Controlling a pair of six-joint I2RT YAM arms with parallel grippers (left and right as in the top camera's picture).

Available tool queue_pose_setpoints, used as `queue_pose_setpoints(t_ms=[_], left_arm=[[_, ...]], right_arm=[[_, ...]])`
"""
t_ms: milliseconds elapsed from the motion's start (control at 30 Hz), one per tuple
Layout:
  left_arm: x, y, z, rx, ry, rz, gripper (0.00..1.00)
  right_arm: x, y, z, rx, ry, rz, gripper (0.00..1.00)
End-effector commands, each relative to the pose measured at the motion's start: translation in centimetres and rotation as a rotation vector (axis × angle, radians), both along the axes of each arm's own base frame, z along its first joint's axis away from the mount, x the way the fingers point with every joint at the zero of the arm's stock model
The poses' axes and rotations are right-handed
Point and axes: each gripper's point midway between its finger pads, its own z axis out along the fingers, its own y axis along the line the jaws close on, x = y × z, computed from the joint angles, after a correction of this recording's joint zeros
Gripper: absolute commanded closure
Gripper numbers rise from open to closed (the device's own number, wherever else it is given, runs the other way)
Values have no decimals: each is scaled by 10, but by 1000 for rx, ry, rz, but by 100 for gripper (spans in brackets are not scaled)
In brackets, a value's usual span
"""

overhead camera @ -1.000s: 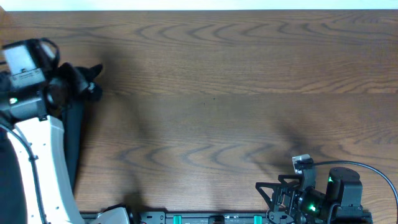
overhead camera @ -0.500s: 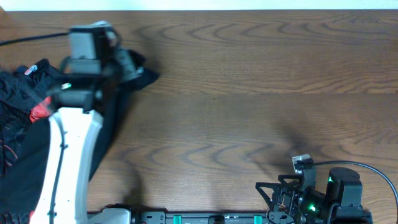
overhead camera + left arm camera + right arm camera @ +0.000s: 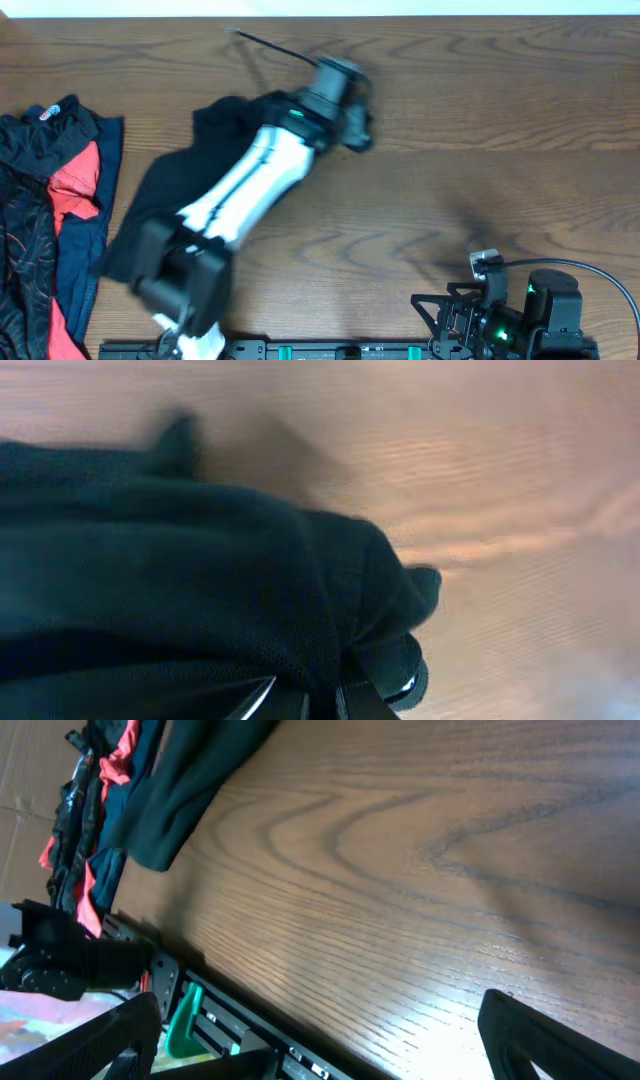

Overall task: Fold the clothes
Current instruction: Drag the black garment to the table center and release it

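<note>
The robot's left gripper has the black shirt [image 3: 178,188] trailing from it and the wood before the right gripper [image 3: 440,232] is free, so the robot should go on pulling until the black shirt's corner lies there.
My left gripper [image 3: 357,128] is out over the upper middle of the table and is shut on a corner of the plain black shirt [image 3: 150,215]. The shirt trails back under the white arm toward the lower left. In the left wrist view the black fabric [image 3: 180,560] fills the left side and is pinched between the jaws of the left gripper [image 3: 320,705] at the bottom edge. Other clothes [image 3: 50,190], black patterned, coral-red and navy, lie in a heap at the left edge. My right gripper [image 3: 440,315] is at the front right, open and empty; it also shows in the right wrist view [image 3: 320,1040].
The wooden table [image 3: 480,140] stretches to the right of the shirt. A black rail with green clips [image 3: 190,1020] runs along the front edge. The heap of clothes [image 3: 90,810] and the black shirt's end [image 3: 190,780] show at the right wrist view's top left.
My left arm has swept from the far left to the upper middle, dragging the black shirt out across the table. The heap at the left is now uncovered. The right arm has not moved.
</note>
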Motion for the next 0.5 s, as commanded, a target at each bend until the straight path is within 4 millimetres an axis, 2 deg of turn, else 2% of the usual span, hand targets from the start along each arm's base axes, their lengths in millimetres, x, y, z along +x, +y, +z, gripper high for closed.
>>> queue_pose_setpoints(t_ms=[0, 100, 300, 467], left_arm=[[-20, -53, -11, -64, 21, -112, 94], [-37, -78, -20, -65, 29, -165, 94], [-70, -109, -20, -76, 46, -262, 94], [-112, -141, -21, -57, 39, -387, 94]], right_arm=[[-2, 2, 5, -2, -20, 25, 1], [-3, 3, 5, 2, -17, 28, 1], [-4, 2, 5, 2, -13, 28, 1], [-4, 2, 5, 2, -13, 28, 1]])
